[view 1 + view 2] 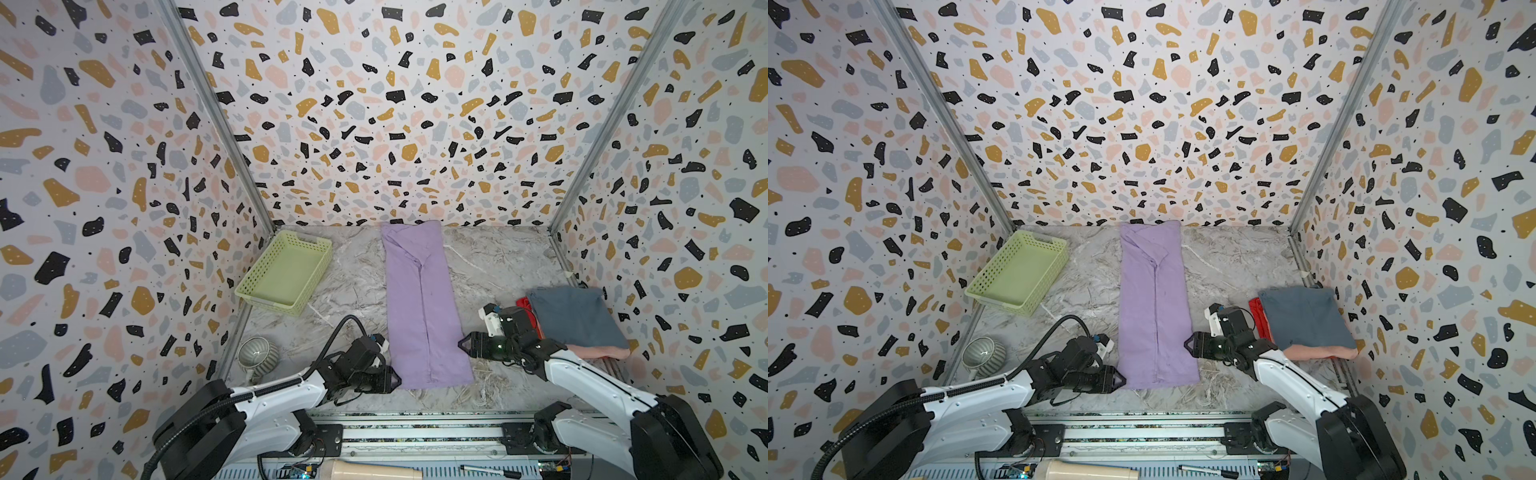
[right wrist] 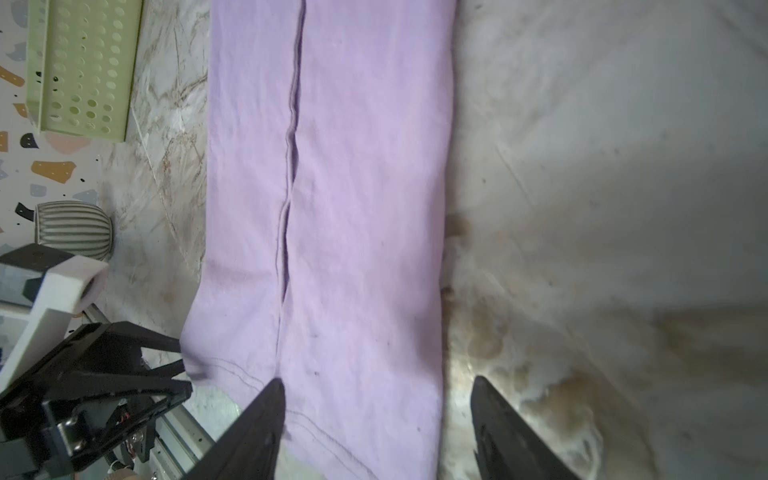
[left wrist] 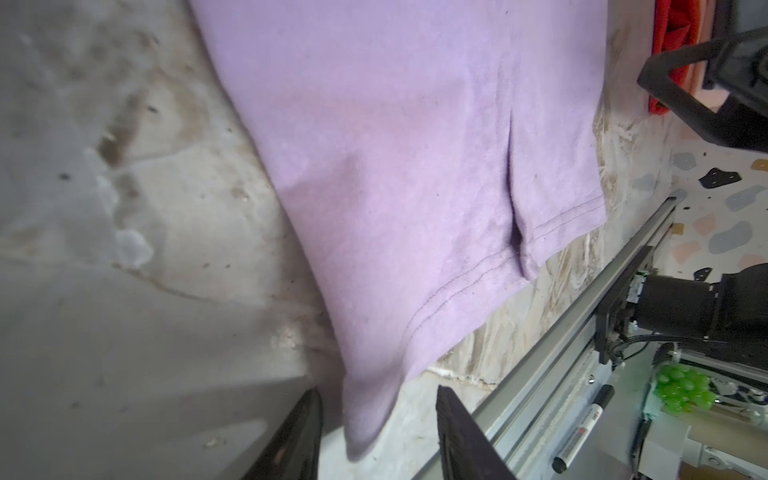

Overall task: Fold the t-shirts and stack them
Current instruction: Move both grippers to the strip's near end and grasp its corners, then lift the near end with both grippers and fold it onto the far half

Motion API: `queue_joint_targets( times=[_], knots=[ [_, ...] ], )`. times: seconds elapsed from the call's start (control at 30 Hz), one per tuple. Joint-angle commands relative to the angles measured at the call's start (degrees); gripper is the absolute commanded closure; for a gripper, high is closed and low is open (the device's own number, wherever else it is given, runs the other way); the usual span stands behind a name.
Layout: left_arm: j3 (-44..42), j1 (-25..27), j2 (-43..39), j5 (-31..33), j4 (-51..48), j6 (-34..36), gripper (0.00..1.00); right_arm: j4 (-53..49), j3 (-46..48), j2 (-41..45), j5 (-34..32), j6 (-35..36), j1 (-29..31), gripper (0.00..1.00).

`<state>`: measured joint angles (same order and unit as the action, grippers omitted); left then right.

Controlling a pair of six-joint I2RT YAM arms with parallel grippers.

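Observation:
I expect the middle of the hem (image 1: 432, 386) to droop between my grippers when I lift the hem's corners, because the folded-in sides only meet at the centre seam (image 1: 424, 320).
A lavender-purple t-shirt (image 1: 419, 299) (image 1: 1152, 303) lies flat as a long narrow strip down the middle of the marble table, both sides folded in to a centre seam. My left gripper (image 1: 397, 380) (image 3: 376, 399) is at its near left corner, open, with the corner of the hem (image 3: 365, 415) lying loose between the fingers. Over the shirt's near right edge (image 2: 436, 291), my right gripper (image 1: 461, 345) (image 2: 378, 386) is open. To the right sits a folded stack: a slate blue-grey shirt (image 1: 575, 316) on top, salmon pink (image 1: 598, 352) beneath, red (image 1: 524, 302) showing at its left.
A pale green lattice basket (image 1: 270, 302) stands empty at the back left. A ribbed grey mug (image 1: 257, 355) sits near the left wall. An aluminium rail (image 1: 415, 432) runs along the front edge, with a marker pen (image 1: 490, 471) beyond it. Patterned walls close in three sides.

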<state>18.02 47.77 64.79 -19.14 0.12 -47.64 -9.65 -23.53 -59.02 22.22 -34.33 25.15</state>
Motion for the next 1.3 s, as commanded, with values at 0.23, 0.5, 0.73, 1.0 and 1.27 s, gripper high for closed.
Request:
queue_joint_targets(
  times=[0.23,0.5,0.73,1.0,1.27],
  knots=[
    [-1.2,0.4,-0.1,0.7,3.3,-0.5,0.72,-5.3,7.8,3.0,-0.4,-6.4,7.3,0.38],
    [-1.1,0.8,-0.4,1.0,3.8,-0.7,0.96,-3.1,7.8,2.2,-0.1,-7.0,10.6,0.91],
    [-2.0,4.8,-8.8,1.7,-4.8,-2.6,1.00,-12.9,3.4,13.8,-1.6,-9.4,15.0,1.00],
    [0.2,6.0,-22.0,2.8,-12.2,-7.1,1.00,-13.5,-3.1,17.9,-4.3,-11.4,20.7,1.00],
    [13.1,-2.1,-10.3,6.3,-10.0,3.9,1.00,0.6,-14.4,5.4,-12.5,-3.9,16.5,1.00]
  ],
)
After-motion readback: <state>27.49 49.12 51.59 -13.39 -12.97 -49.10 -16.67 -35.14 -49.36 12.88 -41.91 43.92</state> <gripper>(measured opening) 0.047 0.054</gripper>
